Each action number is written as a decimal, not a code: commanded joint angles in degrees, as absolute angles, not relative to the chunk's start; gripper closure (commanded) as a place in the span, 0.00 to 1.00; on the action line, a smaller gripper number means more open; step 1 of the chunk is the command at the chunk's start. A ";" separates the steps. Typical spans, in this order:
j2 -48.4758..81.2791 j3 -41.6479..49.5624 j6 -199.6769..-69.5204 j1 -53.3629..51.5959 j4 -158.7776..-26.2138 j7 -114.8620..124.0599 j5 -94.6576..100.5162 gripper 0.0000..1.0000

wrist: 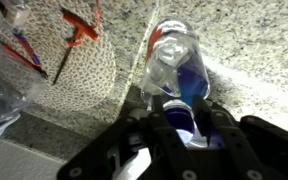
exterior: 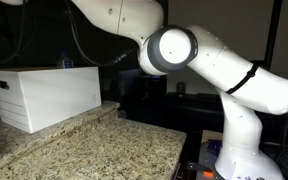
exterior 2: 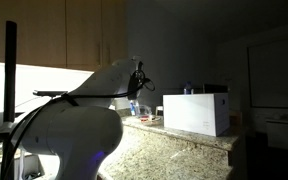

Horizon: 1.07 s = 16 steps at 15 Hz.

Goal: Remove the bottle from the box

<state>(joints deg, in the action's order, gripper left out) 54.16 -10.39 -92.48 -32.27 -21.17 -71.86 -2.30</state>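
Note:
The bottle (exterior 2: 134, 107) hangs cap-up outside the box above open granite (wrist: 132, 52) beside the mat, so my gripper should go on moving down until the bottle's base stands there, then open.
The white box (exterior: 49, 95) with a dark handle slot in its short end stands on the granite counter; it also shows in an exterior view (exterior 2: 196, 112). My gripper (wrist: 184, 125) is shut on a clear plastic bottle (wrist: 176, 70) with a blue label, its fingers on either side of the bottle. In an exterior view the gripper (exterior 2: 137, 88) hangs beside the box, outside it, with the bottle (exterior 2: 134, 106) below it over the counter. I cannot tell whether the bottle touches the counter. In the view that shows the handle slot, the gripper is out of frame.
A speckled mat (wrist: 79, 55) with red-handled tools (wrist: 79, 35) lies on the granite counter (wrist: 254, 60) next to the bottle. Clear plastic wrap (wrist: 4, 70) lies at the left. Wooden cabinets (exterior 2: 54, 35) hang above. The scene is dim.

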 commanded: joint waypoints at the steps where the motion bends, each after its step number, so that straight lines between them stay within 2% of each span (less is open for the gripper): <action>1: 55.68 -10.87 -99.74 -30.03 -21.17 -72.26 -2.72 0.85; 6: 58.32 -11.72 -105.25 -27.66 -21.91 -72.59 -3.58 0.85; 16: 62.07 -14.70 -104.99 -23.55 -21.86 -72.55 -7.12 0.85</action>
<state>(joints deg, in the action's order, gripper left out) 62.41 -13.09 -103.99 -24.99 -21.20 -71.85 -5.03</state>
